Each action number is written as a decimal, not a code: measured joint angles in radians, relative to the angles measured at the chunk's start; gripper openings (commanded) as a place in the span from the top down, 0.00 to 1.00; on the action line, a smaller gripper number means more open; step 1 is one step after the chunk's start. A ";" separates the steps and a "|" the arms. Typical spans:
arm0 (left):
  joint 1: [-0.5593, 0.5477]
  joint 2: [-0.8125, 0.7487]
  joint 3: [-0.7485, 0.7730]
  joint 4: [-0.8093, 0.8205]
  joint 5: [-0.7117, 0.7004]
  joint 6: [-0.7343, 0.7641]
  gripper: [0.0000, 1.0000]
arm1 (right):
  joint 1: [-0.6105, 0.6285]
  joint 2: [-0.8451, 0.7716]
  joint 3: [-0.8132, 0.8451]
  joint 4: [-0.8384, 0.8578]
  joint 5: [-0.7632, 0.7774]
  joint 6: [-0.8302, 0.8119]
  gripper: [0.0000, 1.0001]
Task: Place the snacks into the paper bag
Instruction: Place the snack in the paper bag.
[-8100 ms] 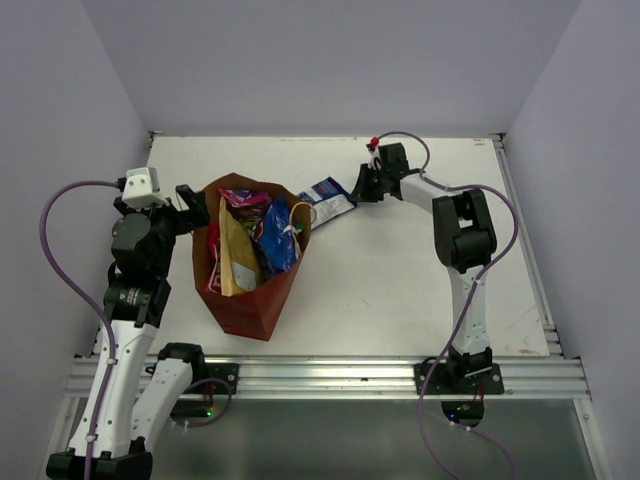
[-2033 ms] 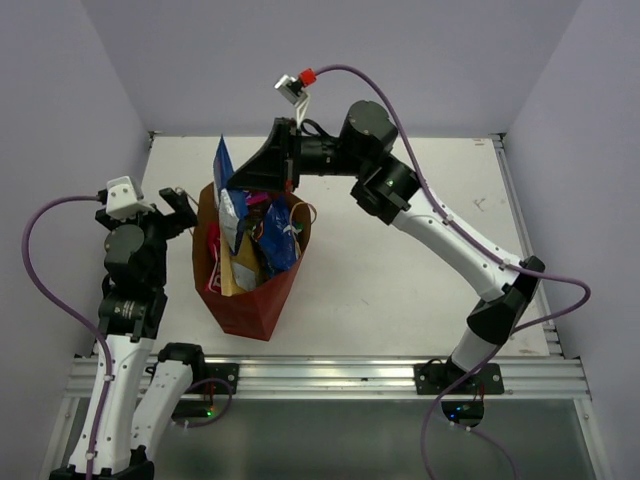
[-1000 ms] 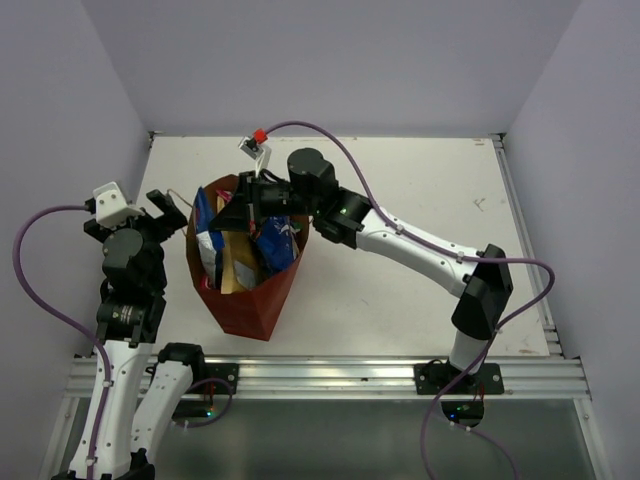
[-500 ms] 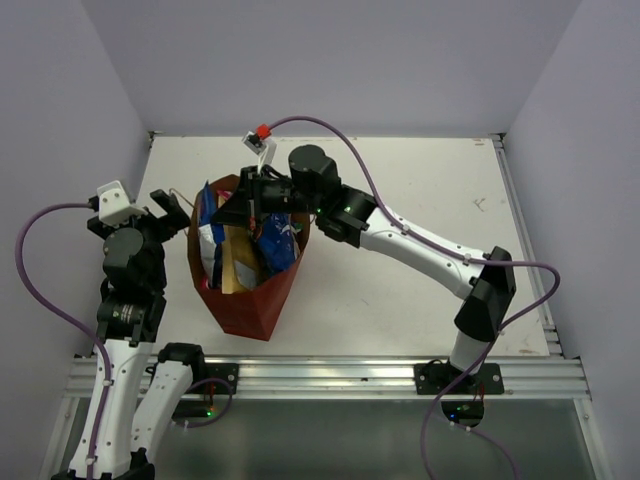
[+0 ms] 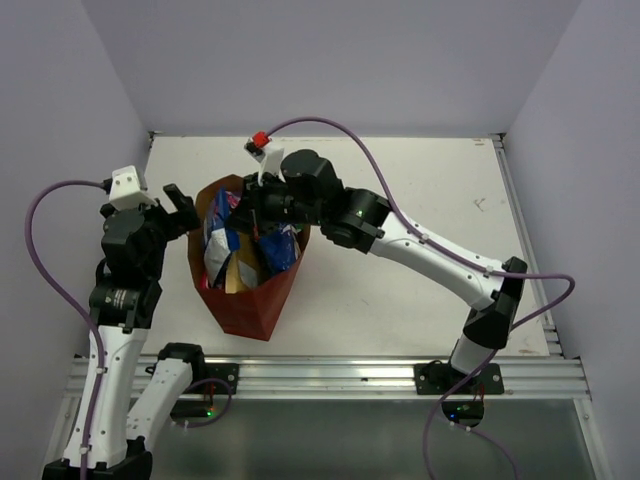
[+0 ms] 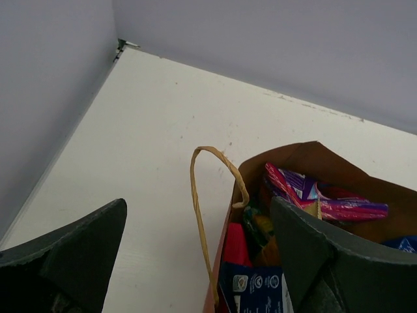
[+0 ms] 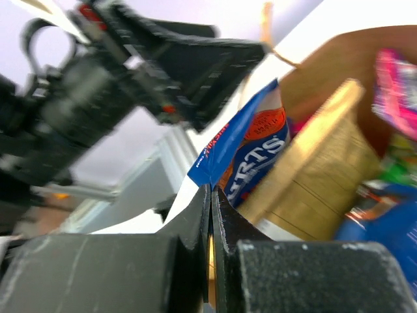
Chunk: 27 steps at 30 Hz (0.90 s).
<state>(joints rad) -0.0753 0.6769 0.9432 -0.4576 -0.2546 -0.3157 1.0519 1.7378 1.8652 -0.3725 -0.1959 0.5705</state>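
The paper bag [image 5: 250, 311] will stay upright and open when I pull it by its handles, because packed snacks [image 5: 242, 258] hold its opening wide.
The brown paper bag [image 5: 247, 290] with red sides stands open at the table's left. Several snacks sit in it. My right gripper [image 5: 243, 205] is over the bag's mouth, shut on the top corner of the large blue-white packet [image 5: 219, 236], which stands upright inside by the left wall. In the right wrist view the gripper [image 7: 212, 189] pinches the packet [image 7: 255, 149] beside the tan-gold packet [image 7: 320, 171]. My left gripper [image 5: 183, 210] is open and empty just left of the bag; its wrist view [image 6: 195, 203] shows the bag's loop handle [image 6: 199, 215] between its fingers, untouched.
A purple-pink packet [image 6: 326, 201] and a red packet [image 6: 234, 246] lie at the bag's rim [image 6: 293, 151]. A dark blue packet [image 5: 280, 248] is at the bag's right side. The back wall and left wall edge [image 6: 120, 45] are close. White table [image 5: 432, 212] extends right.
My right gripper has carried the blue-white packet from the table up over the bag and down into its left side. My left gripper has shifted a little away from the bag.
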 measured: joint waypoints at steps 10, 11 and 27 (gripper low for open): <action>0.000 0.046 0.072 -0.175 0.167 -0.006 0.11 | 0.000 -0.112 0.011 -0.143 0.181 -0.094 1.00; 0.000 0.058 0.072 -0.188 0.184 -0.006 0.11 | 0.000 -0.112 0.011 -0.143 0.181 -0.098 1.00; 0.000 0.160 0.037 -0.229 0.311 0.000 0.91 | 0.000 -0.101 0.118 -0.163 0.153 -0.151 1.00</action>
<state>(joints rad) -0.0753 0.8368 0.9798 -0.6861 0.0559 -0.3153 1.0515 1.6367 1.9835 -0.5358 -0.0433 0.4198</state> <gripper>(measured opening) 0.249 0.010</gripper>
